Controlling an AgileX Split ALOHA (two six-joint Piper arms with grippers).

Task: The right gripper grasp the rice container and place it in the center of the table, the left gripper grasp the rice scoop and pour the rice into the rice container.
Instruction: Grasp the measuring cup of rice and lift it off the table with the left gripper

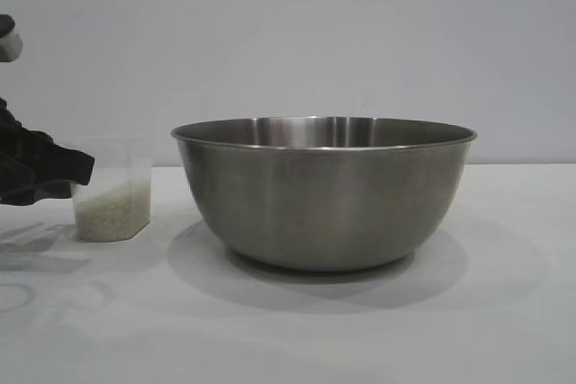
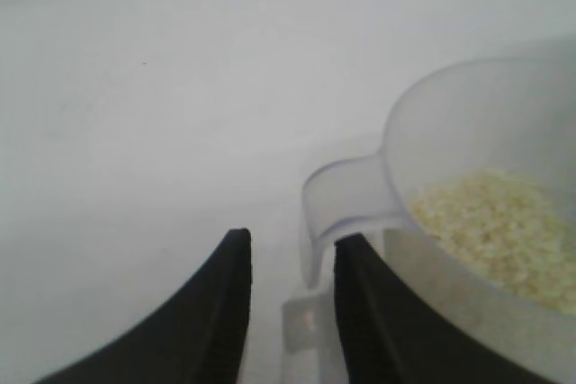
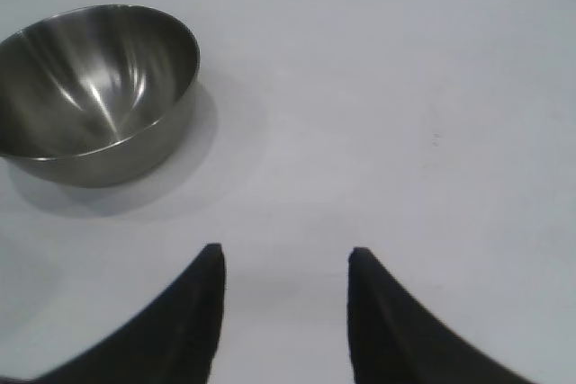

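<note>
My gripper will make the rice flow out freely and leave the rice scoop [image 1: 113, 184] almost empty when I pour, because the rice lies in loose, separate grains [image 2: 500, 233].
The rice container [image 1: 324, 200], a large steel bowl, stands upright at the middle of the white table [image 1: 513, 321]. The rice scoop [image 1: 112, 191], a clear plastic cup, stands to its left, about a third full of rice [image 1: 110, 215]. My left gripper [image 1: 79, 173] reaches in from the left edge at the scoop's side. In the left wrist view it [image 2: 290, 245] is open, with its fingers on either side of the scoop's handle [image 2: 346, 191]; one finger is against the handle. The rice [image 2: 490, 222] shows inside the scoop. My right gripper [image 3: 283, 258] is open and empty over bare table, well away from the rice container [image 3: 99, 87].
A plain grey wall stands behind the table. The right arm is out of the exterior view. Bare tabletop lies in front of and to the right of the bowl.
</note>
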